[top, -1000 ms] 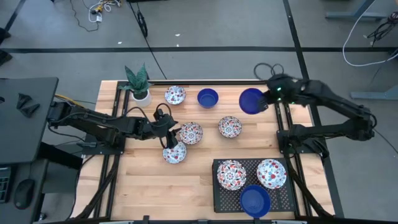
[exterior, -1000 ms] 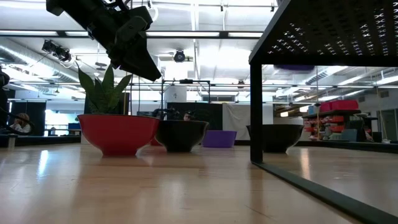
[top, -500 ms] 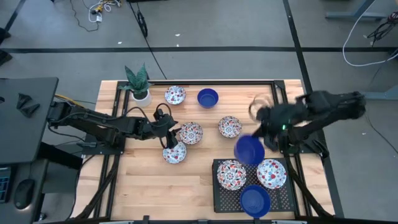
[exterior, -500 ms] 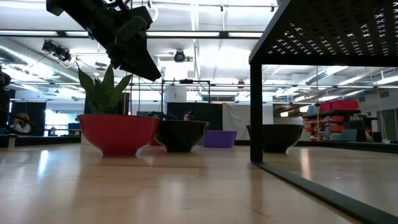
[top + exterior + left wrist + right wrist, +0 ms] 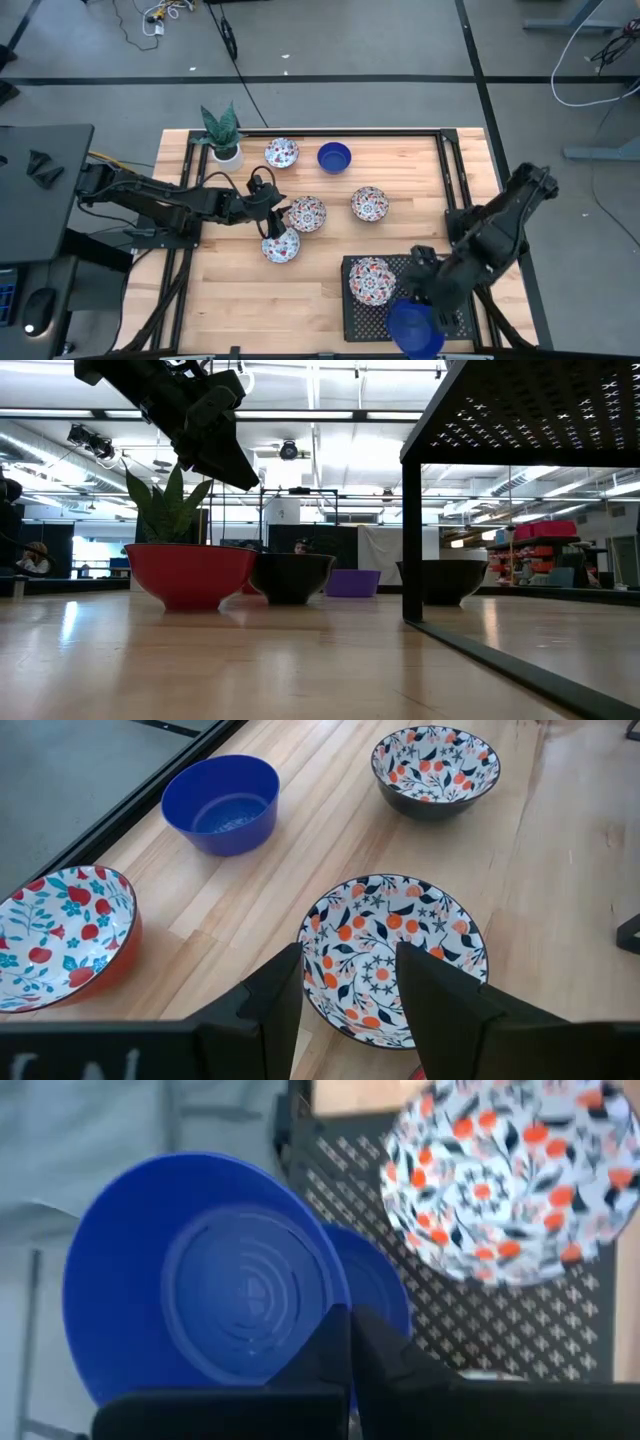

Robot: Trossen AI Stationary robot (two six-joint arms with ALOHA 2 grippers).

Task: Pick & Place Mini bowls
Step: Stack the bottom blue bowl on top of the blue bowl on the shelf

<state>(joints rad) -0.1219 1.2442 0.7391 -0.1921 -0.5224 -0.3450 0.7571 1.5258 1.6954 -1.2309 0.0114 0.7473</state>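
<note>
The held blue bowl (image 5: 225,1275) is open side up above the tray's blue bowl (image 5: 374,1278). My right gripper should keep going down until both bowls nest, then let go.
My right gripper (image 5: 420,303) is shut on a cobalt blue mini bowl (image 5: 413,328) over the near end of the black perforated tray (image 5: 352,318). A second blue bowl (image 5: 378,1285) sits in the tray just behind it. A floral bowl (image 5: 371,280) sits in the tray too. My left gripper (image 5: 268,215) is open and hovers over a floral bowl (image 5: 390,955) without touching it. More bowls rest on the table: floral ones (image 5: 282,153), (image 5: 370,204), (image 5: 281,245) and a blue one (image 5: 334,157). My right gripper holds the blue bowl by its rim (image 5: 322,1318), the fingers closed together at the bowl's edge. The bowl is tipped, its ringed inside (image 5: 245,1285) turned toward the wrist camera. It sits above the tray; whether it touches the other blue bowl I cannot tell.
A small white pot with a green plant (image 5: 224,135) stands at the far left corner. The tray stands raised on legs (image 5: 410,530) at the near right. My right arm (image 5: 500,225) covers part of the tray. Bare wood lies at the near left (image 5: 250,300).
My right gripper has swept from the table's far right toward the near edge with the blue bowl, which is now above the tray's near end over the other blue bowl. My left arm has kept still.
</note>
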